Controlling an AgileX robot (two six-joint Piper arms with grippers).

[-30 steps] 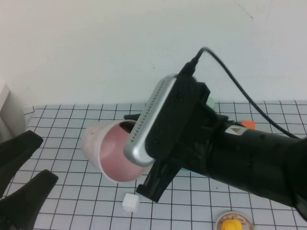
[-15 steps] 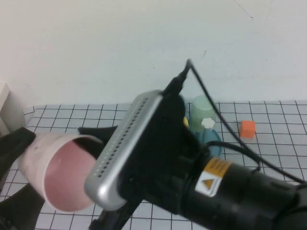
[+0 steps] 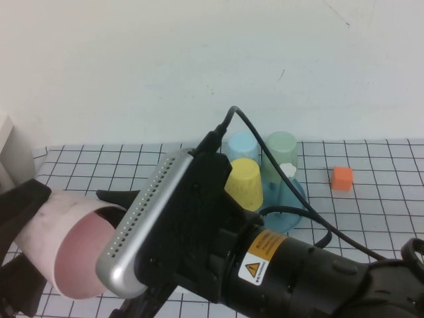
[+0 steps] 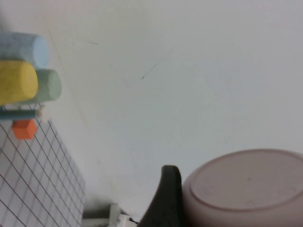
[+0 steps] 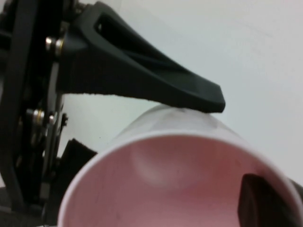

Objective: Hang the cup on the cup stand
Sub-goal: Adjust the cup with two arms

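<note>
The pale pink cup will fully hide the post's white flower tip when I hang the cup. The flower tip is uncovered now, next to the yellow cup.
The pale pink cup lies on its side in the air at the near left, mouth toward the camera. My right gripper is shut on its rim, with one finger inside the cup and the other outside. My left gripper is open; its black fingers stand on either side of the cup's base end. The cup stand, a light-blue dish with a white flower tip, stands at the back right and carries a yellow cup, a pale green cup and a blue cup.
An orange cube lies on the grid mat right of the stand. A white wall runs behind the table. The right arm's camera housing and body fill the near middle and hide the mat below.
My right arm has carried the pink cup left and nearer, between the left gripper's fingers. The stand and its cups have come into view behind it. The left gripper has stayed put.
</note>
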